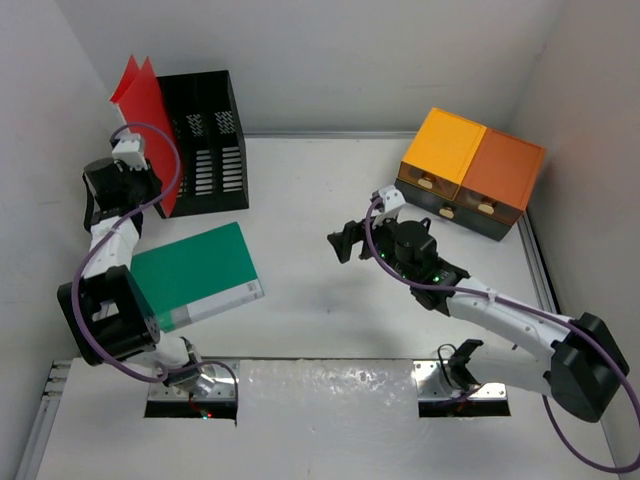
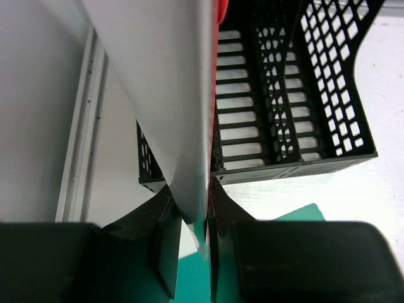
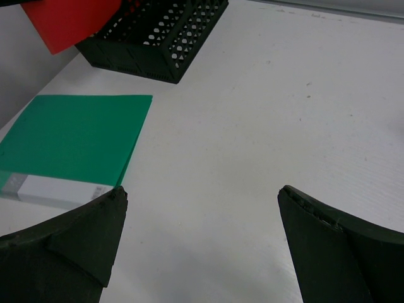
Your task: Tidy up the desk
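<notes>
The red folder leans over the rack's outer side, so my left gripper needs to move it inward, above the rack's end slot, before I push it in.
My left gripper is shut on a red folder and holds it on edge at the left side of the black mesh rack. In the left wrist view the jaws pinch the folder's pale spine, with the rack just beyond. Whether the folder sits inside a slot is hidden. A green folder lies flat on the white desk at the left, and shows in the right wrist view. My right gripper is open and empty above mid-desk.
Two orange drawer boxes stand at the back right corner. White walls close in the desk on three sides. A metal rail runs along the left edge beside the rack. The rack also shows in the right wrist view.
</notes>
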`<action>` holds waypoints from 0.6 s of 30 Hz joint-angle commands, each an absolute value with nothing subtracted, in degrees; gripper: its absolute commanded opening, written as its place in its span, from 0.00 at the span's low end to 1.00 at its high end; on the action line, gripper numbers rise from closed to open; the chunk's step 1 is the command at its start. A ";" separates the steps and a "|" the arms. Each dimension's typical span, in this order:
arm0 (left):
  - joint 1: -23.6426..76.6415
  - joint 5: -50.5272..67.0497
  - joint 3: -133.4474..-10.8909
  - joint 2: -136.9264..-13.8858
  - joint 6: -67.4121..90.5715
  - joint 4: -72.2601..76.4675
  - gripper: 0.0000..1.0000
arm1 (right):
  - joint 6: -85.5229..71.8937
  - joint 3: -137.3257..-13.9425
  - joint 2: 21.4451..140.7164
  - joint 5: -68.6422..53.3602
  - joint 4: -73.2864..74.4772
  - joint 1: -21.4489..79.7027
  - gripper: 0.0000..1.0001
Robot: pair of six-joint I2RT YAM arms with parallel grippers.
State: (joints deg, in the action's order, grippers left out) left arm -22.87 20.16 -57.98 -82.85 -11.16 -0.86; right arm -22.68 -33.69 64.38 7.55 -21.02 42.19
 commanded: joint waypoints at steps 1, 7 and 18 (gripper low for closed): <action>-22.32 17.67 -55.73 -80.24 -8.80 8.16 0.00 | -22.24 -33.05 61.97 8.96 -24.08 42.36 0.99; -21.89 15.99 -53.18 -79.89 -8.52 14.75 0.00 | -21.89 -33.31 61.17 8.88 -23.73 42.28 0.99; -21.45 16.17 -56.08 -76.55 -9.05 14.94 0.00 | -21.88 -33.05 60.73 9.14 -23.38 42.28 0.99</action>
